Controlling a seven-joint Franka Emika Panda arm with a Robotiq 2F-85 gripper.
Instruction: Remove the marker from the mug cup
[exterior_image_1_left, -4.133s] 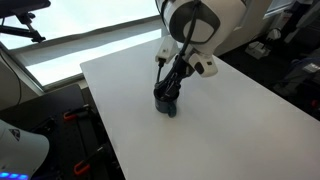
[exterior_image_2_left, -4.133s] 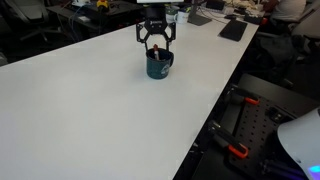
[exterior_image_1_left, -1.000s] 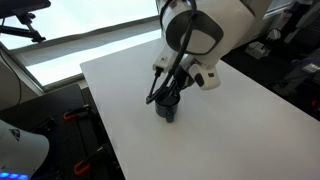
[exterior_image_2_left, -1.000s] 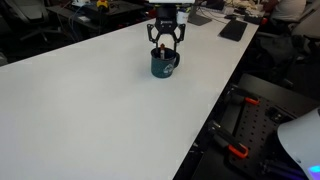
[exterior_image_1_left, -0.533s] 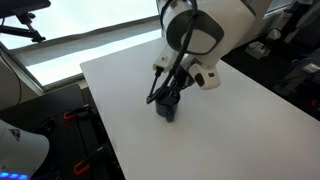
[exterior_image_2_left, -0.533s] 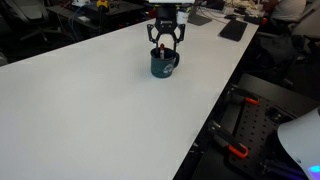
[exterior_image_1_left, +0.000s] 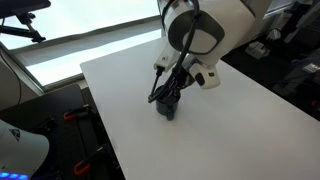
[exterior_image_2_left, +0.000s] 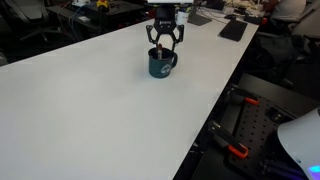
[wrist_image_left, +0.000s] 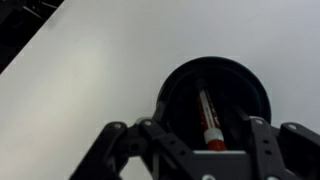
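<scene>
My gripper should open, lift clear and line up with the marker's reddish-orange end (wrist_image_left: 214, 139), because its fingers are on both sides of the mug cup's rim (wrist_image_left: 264, 93) around the marker.
The mug cup (exterior_image_1_left: 168, 106) is small and dark and stands on the white table (exterior_image_1_left: 230, 120); it also shows in an exterior view (exterior_image_2_left: 160, 65). In the wrist view I look down into the mug cup (wrist_image_left: 178, 85). The marker (wrist_image_left: 207, 115) leans inside it, a red and white stick with its reddish-orange end up. My gripper (wrist_image_left: 205, 152) hangs right above the mug, open, one finger on each side of the rim and the marker between them. It shows in both exterior views (exterior_image_1_left: 166, 92) (exterior_image_2_left: 164, 42). The marker is hidden in one exterior view, but its top shows in the other.
The table's near edge (exterior_image_2_left: 200, 130) drops to black equipment with red clamps (exterior_image_2_left: 238, 150). Dark flat items (exterior_image_2_left: 232, 30) lie at the far end. A bright strip (exterior_image_1_left: 60, 55) and dark gear (exterior_image_1_left: 75, 120) border the table on another side.
Since about four seconds ago the gripper has shifted a little sideways over the mug and the arm has tilted. Over the last second the mug and the gripper have moved slightly.
</scene>
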